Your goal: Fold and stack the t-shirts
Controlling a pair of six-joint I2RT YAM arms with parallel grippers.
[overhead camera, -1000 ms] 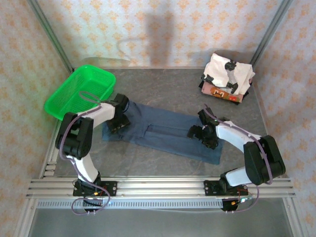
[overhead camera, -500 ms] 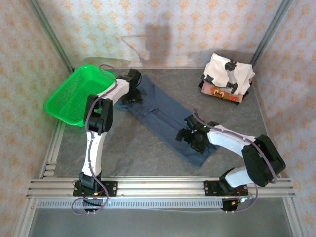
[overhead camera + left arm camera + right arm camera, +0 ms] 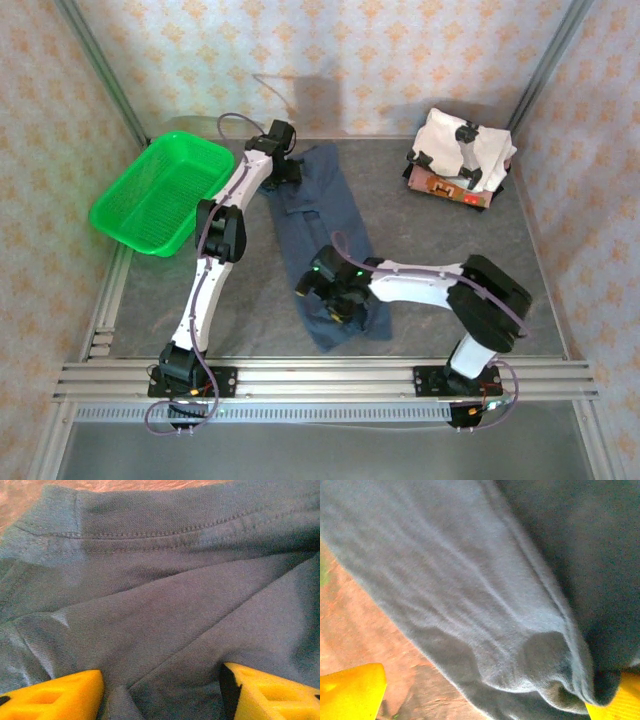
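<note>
The dark slate-blue t-shirt strip (image 3: pixel 312 232) is crooked from back to front. My left gripper and right gripper should straighten its long edges before I fold its near end.
The dark slate-blue t-shirt (image 3: pixel 322 215) lies as a long folded strip from the back middle of the table to the front. My left gripper (image 3: pixel 283 168) is down on its far end by the back wall. In the left wrist view the yellow fingers (image 3: pixel 55 694) stand wide apart with creased cloth (image 3: pixel 160 605) between them. My right gripper (image 3: pixel 335 292) is on the near end, open, its fingers (image 3: pixel 351 690) spread over a bulging fold (image 3: pixel 485 605). The white t-shirt with black patches (image 3: pixel 462 145) sits folded on the brown/orange printed one (image 3: pixel 445 187) at the back right.
A green mesh basket (image 3: pixel 160 190) sits tilted at the table's back left edge. Grey tabletop (image 3: pixel 450 250) shows on both sides of the strip. Patterned walls and metal posts enclose the table.
The blue strip has swung from lying left to right to running back to front. My left gripper moved to the back wall, my right gripper toward the front centre.
</note>
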